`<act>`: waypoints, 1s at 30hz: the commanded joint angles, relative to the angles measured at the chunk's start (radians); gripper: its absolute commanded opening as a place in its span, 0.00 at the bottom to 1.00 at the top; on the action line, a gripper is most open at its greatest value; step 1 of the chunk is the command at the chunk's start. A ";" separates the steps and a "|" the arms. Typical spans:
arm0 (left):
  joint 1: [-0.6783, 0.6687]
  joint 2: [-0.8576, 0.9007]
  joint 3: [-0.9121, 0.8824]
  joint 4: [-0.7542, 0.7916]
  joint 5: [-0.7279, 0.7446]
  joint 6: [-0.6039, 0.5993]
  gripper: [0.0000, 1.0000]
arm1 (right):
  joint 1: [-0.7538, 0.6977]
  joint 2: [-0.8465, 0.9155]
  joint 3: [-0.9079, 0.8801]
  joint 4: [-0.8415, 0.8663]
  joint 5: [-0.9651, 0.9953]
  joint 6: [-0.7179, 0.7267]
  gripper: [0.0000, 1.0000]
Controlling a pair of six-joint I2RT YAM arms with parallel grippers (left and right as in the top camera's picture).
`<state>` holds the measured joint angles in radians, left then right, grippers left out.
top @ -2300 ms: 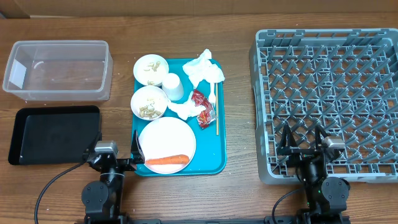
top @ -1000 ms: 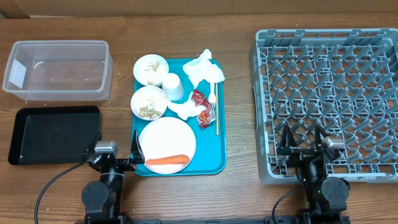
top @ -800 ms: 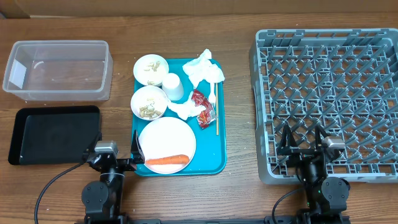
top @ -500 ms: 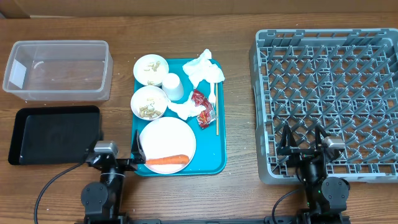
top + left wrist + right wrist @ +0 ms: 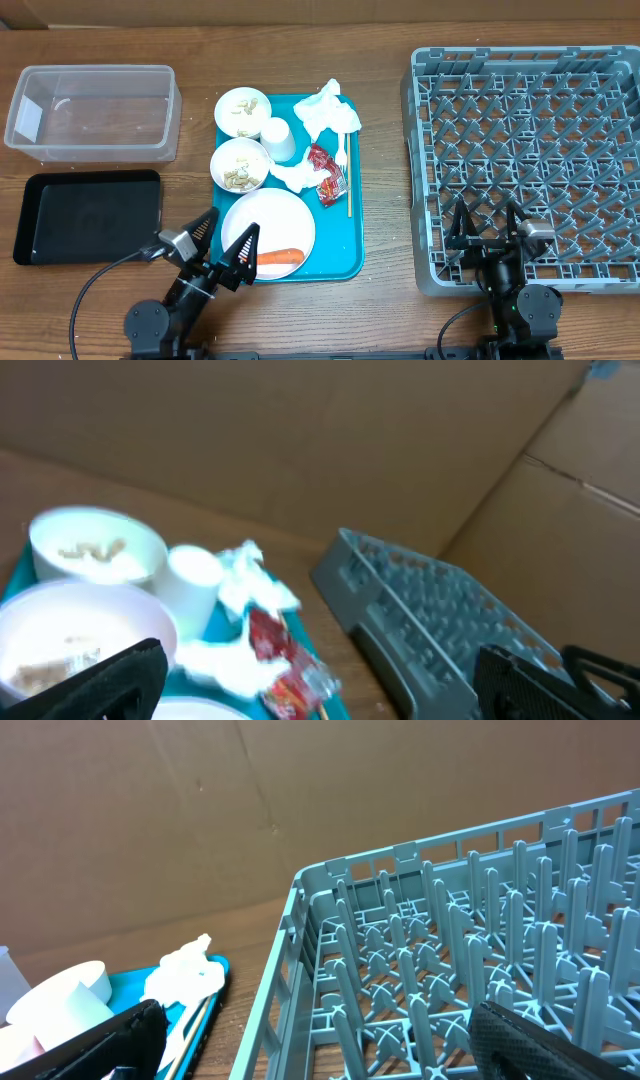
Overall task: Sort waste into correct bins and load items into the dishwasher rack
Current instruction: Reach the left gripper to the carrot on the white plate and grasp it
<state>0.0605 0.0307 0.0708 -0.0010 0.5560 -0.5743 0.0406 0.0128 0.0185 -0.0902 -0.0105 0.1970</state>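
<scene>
The carrot (image 5: 281, 257) lies low in the white plate, but my left gripper points level toward the bowls (image 5: 240, 165). Next, I turn its fingers down over the carrot first.
A teal tray (image 5: 350, 240) holds two bowls of food scraps (image 5: 243, 110) (image 5: 240, 165), a white cup (image 5: 277, 139), crumpled napkins (image 5: 328, 110), a red wrapper (image 5: 325, 172), a wooden stick (image 5: 349, 185) and a white plate (image 5: 270, 222) with a carrot (image 5: 280, 256). My left gripper (image 5: 222, 247) is open and empty over the plate's front left edge. Its wrist view shows a bowl (image 5: 95, 545), the cup (image 5: 190, 580), napkins (image 5: 255, 575) and the wrapper (image 5: 285, 670). My right gripper (image 5: 485, 228) is open and empty over the front edge of the grey dishwasher rack (image 5: 530, 60).
A clear plastic bin (image 5: 95, 110) stands at the far left, with a black tray bin (image 5: 85, 215) in front of it. The rack (image 5: 450, 940) takes up the right part of the right wrist view. Cardboard walls stand behind the table.
My left gripper has swung right and tilted toward the tray, its open fingers now over the plate's front left edge. The right arm has not moved.
</scene>
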 commanded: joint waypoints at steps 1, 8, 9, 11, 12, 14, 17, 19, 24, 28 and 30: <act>0.005 0.088 0.161 -0.101 0.052 0.035 1.00 | -0.003 -0.010 -0.010 0.006 0.010 -0.008 1.00; 0.004 0.512 0.577 -0.491 0.014 0.237 1.00 | -0.003 -0.010 -0.010 0.006 0.010 -0.008 1.00; 0.002 0.569 0.632 -0.553 -0.007 0.251 1.00 | -0.003 -0.010 -0.010 0.006 0.010 -0.008 1.00; -0.010 0.669 0.723 -0.658 -0.058 0.269 1.00 | -0.003 -0.010 -0.010 0.006 0.010 -0.008 1.00; -0.022 0.719 0.766 -0.708 -0.095 0.274 1.00 | -0.003 -0.010 -0.010 0.006 0.010 -0.008 1.00; -0.066 0.815 0.840 -0.788 -0.176 0.275 1.00 | -0.003 -0.010 -0.010 0.006 0.010 -0.008 1.00; -0.171 0.934 0.900 -0.822 -0.216 0.275 1.00 | -0.003 -0.010 -0.010 0.006 0.010 -0.008 1.00; -0.216 0.979 0.901 -0.777 -0.159 0.261 1.00 | -0.003 -0.010 -0.010 0.006 0.010 -0.008 1.00; -0.252 1.091 0.901 -0.687 0.006 0.014 1.00 | -0.003 -0.010 -0.010 0.006 0.010 -0.008 1.00; -0.283 1.121 0.901 -0.844 -0.290 -0.425 1.00 | -0.003 -0.010 -0.010 0.006 0.010 -0.008 1.00; -0.355 1.121 0.901 -0.933 -0.411 -0.644 1.00 | -0.003 -0.010 -0.010 0.006 0.010 -0.008 1.00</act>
<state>-0.2169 1.1526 0.9550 -0.8677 0.3653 -0.8108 0.0399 0.0120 0.0185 -0.0902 -0.0109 0.1970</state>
